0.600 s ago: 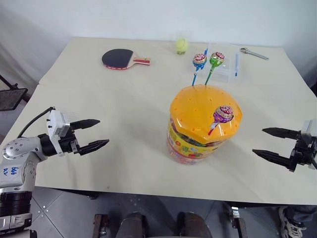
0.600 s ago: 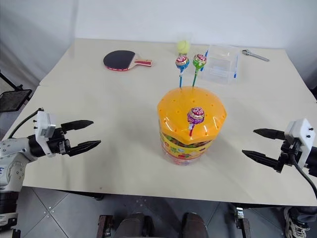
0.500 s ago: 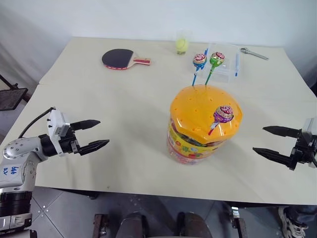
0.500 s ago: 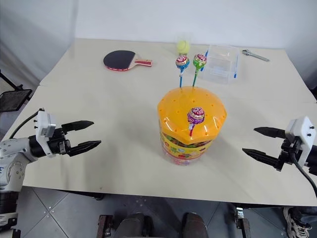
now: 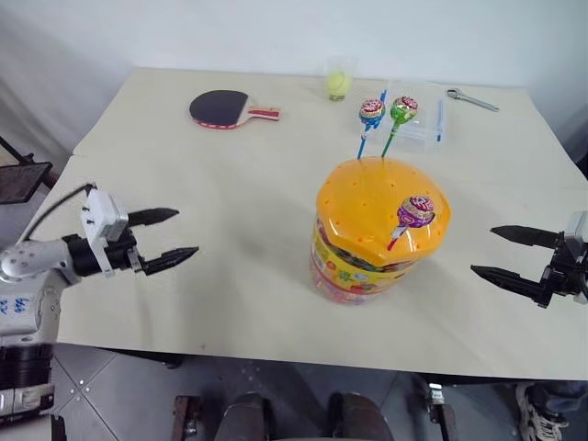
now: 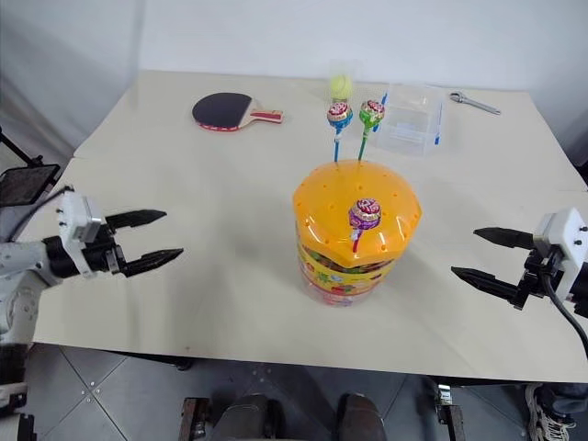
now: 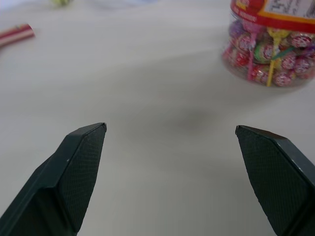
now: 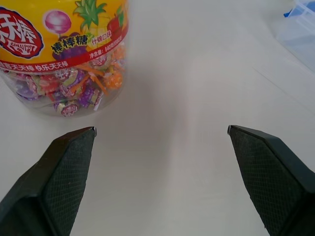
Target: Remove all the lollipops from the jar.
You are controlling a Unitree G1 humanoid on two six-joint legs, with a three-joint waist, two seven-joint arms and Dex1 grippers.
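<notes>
The blue lollipop's stick (image 6: 336, 151) stands clear of the green lollipop, so my open left gripper should continue toward the stick and close just below the blue candy (image 6: 337, 135).
The jar (image 5: 375, 246) stands upright near the middle of the table, a clear tub with a colourful label and an orange domed lid (image 5: 367, 204) full of small holes. Three lollipops stick out of the lid: a blue-stick one (image 5: 370, 114) and a green-stick one (image 5: 401, 110) at the far edge, and a purple-wrapped one (image 5: 415, 211) on the near right side. My left gripper (image 5: 172, 235) is open, well left of the jar. My right gripper (image 5: 507, 254) is open, off to its right. Both are empty; the jar's base (image 8: 64, 73) lies ahead of the right one.
At the table's far side lie a red and black table tennis bat (image 5: 225, 108), a yellow-green ball (image 5: 337, 84), a small clear box (image 5: 421, 118) and a metal wrench (image 5: 472, 99). The table's front edge (image 5: 303, 354) runs well in front of both grippers.
My left gripper has drawn back to the left and risen a little. The right gripper has shifted slightly right. Jar and lollipops stand as before.
</notes>
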